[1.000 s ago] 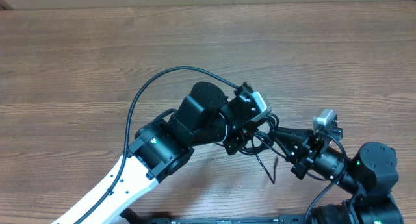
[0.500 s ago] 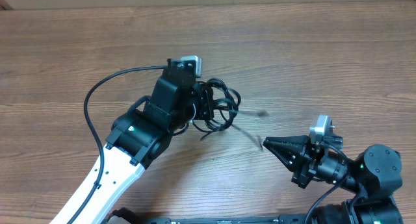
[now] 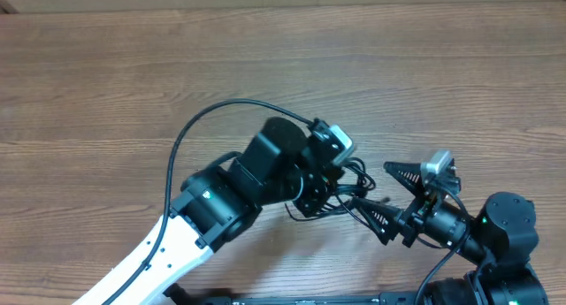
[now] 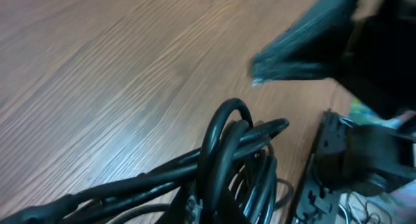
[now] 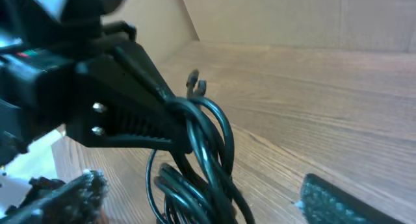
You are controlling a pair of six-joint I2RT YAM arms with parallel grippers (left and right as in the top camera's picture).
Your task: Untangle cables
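Observation:
The cables in the robot's left gripper already reach between the right gripper's open fingers, so the robot should close the right gripper next to pinch the loops.
The cables are a knotted bundle of thin black cords, hanging well above the wooden table. My left gripper is shut on the bundle; in the left wrist view the cables loop up from its jaws. In the right wrist view its black fingers clamp the cables, and two small plug ends stick up. My right gripper stands wide open on either side of the bundle. Its fingertips flank the cords without touching them.
Bare wood-grain table spreads to the left and back. The left arm's own thick black wire arches over its white link. The right arm's base sits at the front right edge.
Half a second ago my left gripper held the bundle further left. It has swung back right to the right gripper. The right jaws have gone from shut to wide open.

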